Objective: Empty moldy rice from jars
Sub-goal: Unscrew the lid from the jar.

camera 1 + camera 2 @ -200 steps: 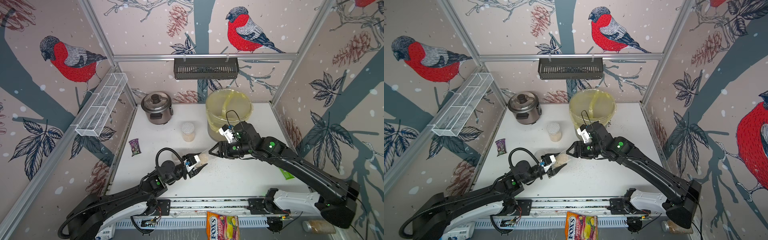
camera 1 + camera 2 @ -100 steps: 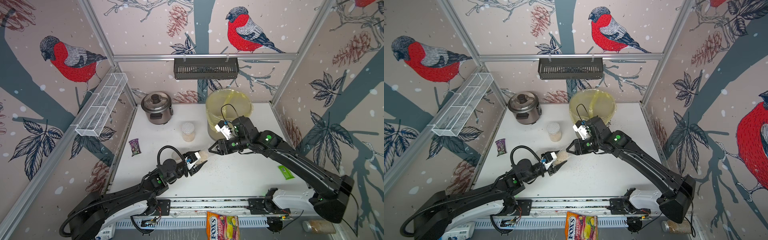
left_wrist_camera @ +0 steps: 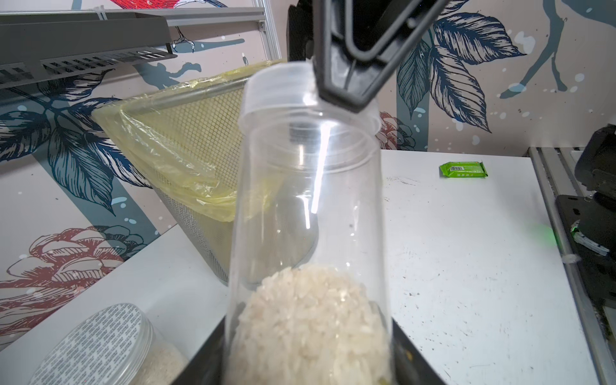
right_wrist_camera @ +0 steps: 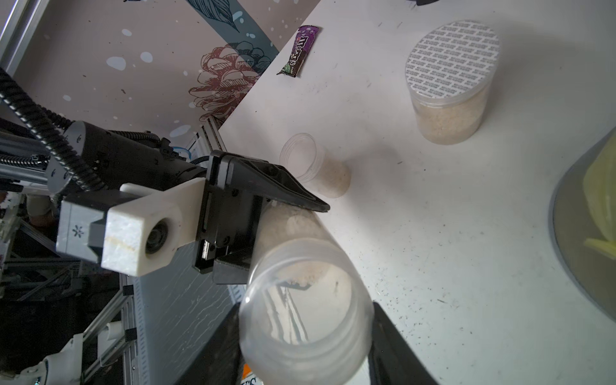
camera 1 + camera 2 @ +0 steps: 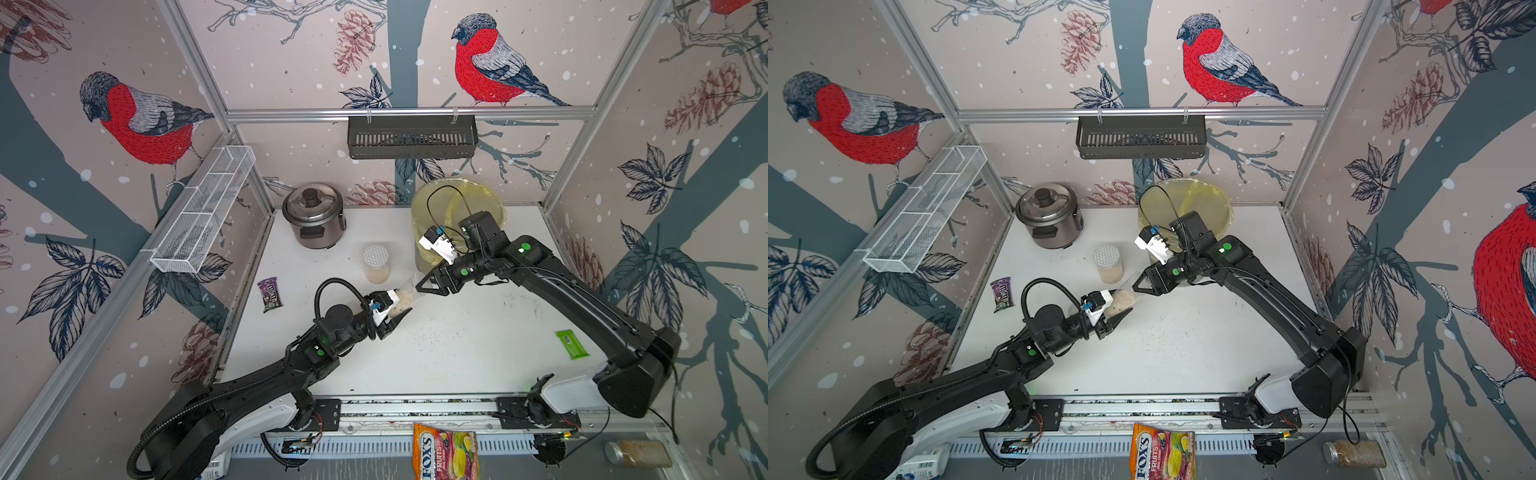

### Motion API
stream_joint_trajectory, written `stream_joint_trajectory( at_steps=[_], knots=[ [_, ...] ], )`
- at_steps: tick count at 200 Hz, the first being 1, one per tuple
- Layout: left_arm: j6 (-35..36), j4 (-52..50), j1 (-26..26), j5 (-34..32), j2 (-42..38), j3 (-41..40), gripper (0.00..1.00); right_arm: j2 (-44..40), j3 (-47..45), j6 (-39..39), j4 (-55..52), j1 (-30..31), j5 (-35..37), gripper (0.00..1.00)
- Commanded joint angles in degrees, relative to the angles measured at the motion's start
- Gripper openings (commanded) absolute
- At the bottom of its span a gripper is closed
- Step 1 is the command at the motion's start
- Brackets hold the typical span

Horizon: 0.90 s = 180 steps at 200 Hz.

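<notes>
I should keep pulling with my right gripper, whose fingers hold the clear lid [image 3: 277, 96] from both sides, until the lid is off the jar and rests on the open tabletop [image 5: 486, 329].
A narrow clear jar [image 5: 405, 297] [image 5: 1123, 300] is held tilted above the table's middle. My left gripper [image 5: 399, 309] [image 3: 310, 366] is shut on its lower end, where the white rice [image 3: 310, 326] lies. My right gripper [image 5: 417, 286] [image 4: 305, 350] is closed on the jar's clear lid [image 3: 300, 96], one finger on each side. A second narrow jar [image 4: 316, 170] with rice stands on the table just behind the left gripper. The wider jar [image 5: 376, 264] [image 4: 450, 86] with the silver dotted lid stands upright farther back, shut and part full.
The big bin with the yellow bag [image 5: 457, 199] stands at the back, behind the right wrist. A rice cooker [image 5: 313, 216] is back left, a candy packet [image 5: 269, 294] left, a green packet [image 5: 572, 344] right. Loose specks dot the table's middle.
The right wrist has turned and shifted a little to the left at the jar's lid. The left gripper and the jar have moved a little toward the back.
</notes>
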Motion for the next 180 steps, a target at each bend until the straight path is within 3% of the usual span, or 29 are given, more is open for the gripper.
stream_joint_trajectory(
  at_steps=[1,52,90,133,180],
  knots=[
    [2.2,1.5,0.6,6.2,-0.2,0.8,0.00,1.4,2.2,-9.4,-2.5,-1.0,4.3,0.17],
    [2.1,2.0,1.1,7.2,0.7,1.1,0.00,1.2,2.6,-10.8,-1.4,-2.5,1.0,0.18],
    [1.8,1.8,1.1,6.1,-1.2,1.1,0.00,-0.7,1.9,-8.6,-3.7,-3.0,4.5,0.18],
    [-0.1,2.1,1.2,5.6,-2.6,0.6,0.00,-12.8,-10.4,-0.9,3.1,-5.2,6.9,0.18],
    [-2.4,1.8,1.1,4.0,-6.4,-0.9,0.00,-23.7,-21.7,7.5,5.6,-12.1,8.9,0.18]
  ],
)
